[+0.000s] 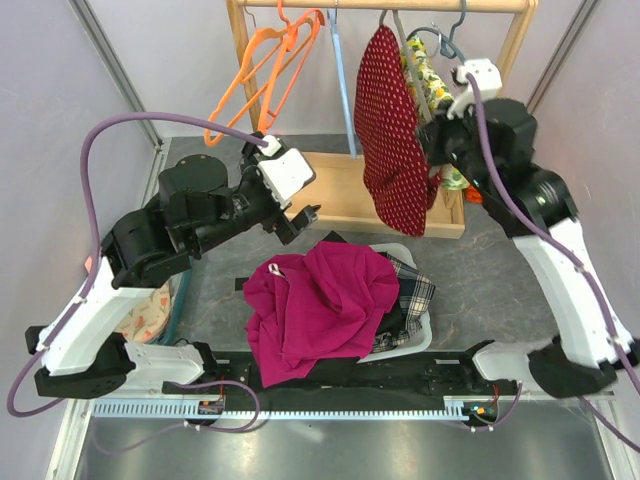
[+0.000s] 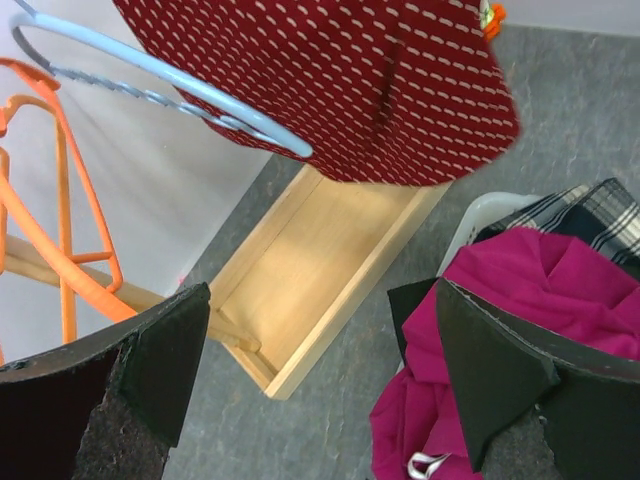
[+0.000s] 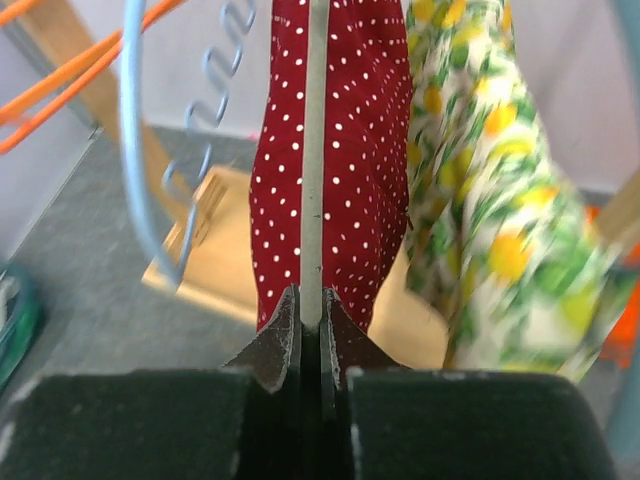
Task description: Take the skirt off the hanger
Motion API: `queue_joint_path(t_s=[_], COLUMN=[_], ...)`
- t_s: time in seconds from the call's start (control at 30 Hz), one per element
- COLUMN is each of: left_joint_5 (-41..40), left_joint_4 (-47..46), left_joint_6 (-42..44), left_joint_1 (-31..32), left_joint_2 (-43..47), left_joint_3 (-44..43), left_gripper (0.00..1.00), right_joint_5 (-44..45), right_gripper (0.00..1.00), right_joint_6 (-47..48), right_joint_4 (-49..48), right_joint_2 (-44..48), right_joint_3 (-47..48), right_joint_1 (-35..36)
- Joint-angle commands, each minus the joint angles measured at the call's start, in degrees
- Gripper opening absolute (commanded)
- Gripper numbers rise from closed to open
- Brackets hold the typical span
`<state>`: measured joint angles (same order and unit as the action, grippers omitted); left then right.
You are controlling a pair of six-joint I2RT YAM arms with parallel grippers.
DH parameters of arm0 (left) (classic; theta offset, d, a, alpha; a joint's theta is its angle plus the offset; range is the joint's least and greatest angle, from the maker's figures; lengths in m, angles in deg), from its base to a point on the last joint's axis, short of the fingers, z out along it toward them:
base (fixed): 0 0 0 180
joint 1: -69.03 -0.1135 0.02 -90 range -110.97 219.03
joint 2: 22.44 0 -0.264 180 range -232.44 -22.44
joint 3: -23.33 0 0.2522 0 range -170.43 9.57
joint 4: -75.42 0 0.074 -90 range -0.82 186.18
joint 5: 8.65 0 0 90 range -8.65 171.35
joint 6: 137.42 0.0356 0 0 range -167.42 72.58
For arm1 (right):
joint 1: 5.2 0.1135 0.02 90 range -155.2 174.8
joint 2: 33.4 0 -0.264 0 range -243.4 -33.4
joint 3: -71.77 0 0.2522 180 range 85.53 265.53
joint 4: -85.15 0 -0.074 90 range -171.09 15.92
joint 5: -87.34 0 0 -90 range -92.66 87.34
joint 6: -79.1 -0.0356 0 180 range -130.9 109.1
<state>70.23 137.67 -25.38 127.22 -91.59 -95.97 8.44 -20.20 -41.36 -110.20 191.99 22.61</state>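
Observation:
I expect the dark red skirt point(image 1: 393, 140) to slide off and crumple into folds when I pull it, because it hangs loosely folded over the grey hanger's bar.
The dark red, white-dotted skirt point(image 1: 395, 140) hangs from the wooden rail on a grey hanger. In the right wrist view the skirt point(image 3: 355, 150) hangs on both sides of the hanger's grey bar point(image 3: 312, 150). My right gripper point(image 1: 437, 152) point(image 3: 310, 300) is shut on that bar, at the skirt's right side. My left gripper point(image 1: 300, 215) point(image 2: 322, 290) is open and empty. It is to the left of the skirt's lower part and apart from it. The skirt's hem point(image 2: 350, 80) shows above it in the left wrist view.
Orange hangers point(image 1: 265, 75) and a light blue hanger point(image 1: 340, 70) hang left of the skirt; a yellow floral garment point(image 1: 430, 75) hangs right of it. The rack's wooden base point(image 1: 340, 195) lies below. A white basket point(image 1: 415, 255) in front holds a magenta garment point(image 1: 320, 300) and plaid cloth point(image 1: 415, 290).

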Motion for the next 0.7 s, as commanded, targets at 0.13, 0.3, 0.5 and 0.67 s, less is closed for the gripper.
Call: queue_joint_path(t_s=[0.13,0.3,0.5,0.67], left_joint_5=[5.48,10.94,12.52,15.42], left_joint_4=[-8.23,-8.85,-9.47,-9.38], left_joint_6=[-5.07,-8.41,-12.90,-14.92], left_joint_1=[1.40,1.31,1.40,1.57], left_joint_2=[-10.46,-14.87,-19.97,-22.52], left_joint_3=[-1.16,-2.74,-9.15,-12.41], left_gripper=[0.99,0.99,0.99,0.99], right_joint_5=[-7.39,-10.21,-14.43,-16.80], right_gripper=[0.00,0.00,0.00,0.00], right_joint_6=[-6.25,-7.13,-8.54,-9.51], right_joint_4=[5.01,9.93,11.78,11.60], right_joint_2=[12.98,16.14,18.78,19.40], right_joint_3=[-0.29,2.87,2.54,2.62], right_joint_1=[0.40,0.40,0.40,0.40])
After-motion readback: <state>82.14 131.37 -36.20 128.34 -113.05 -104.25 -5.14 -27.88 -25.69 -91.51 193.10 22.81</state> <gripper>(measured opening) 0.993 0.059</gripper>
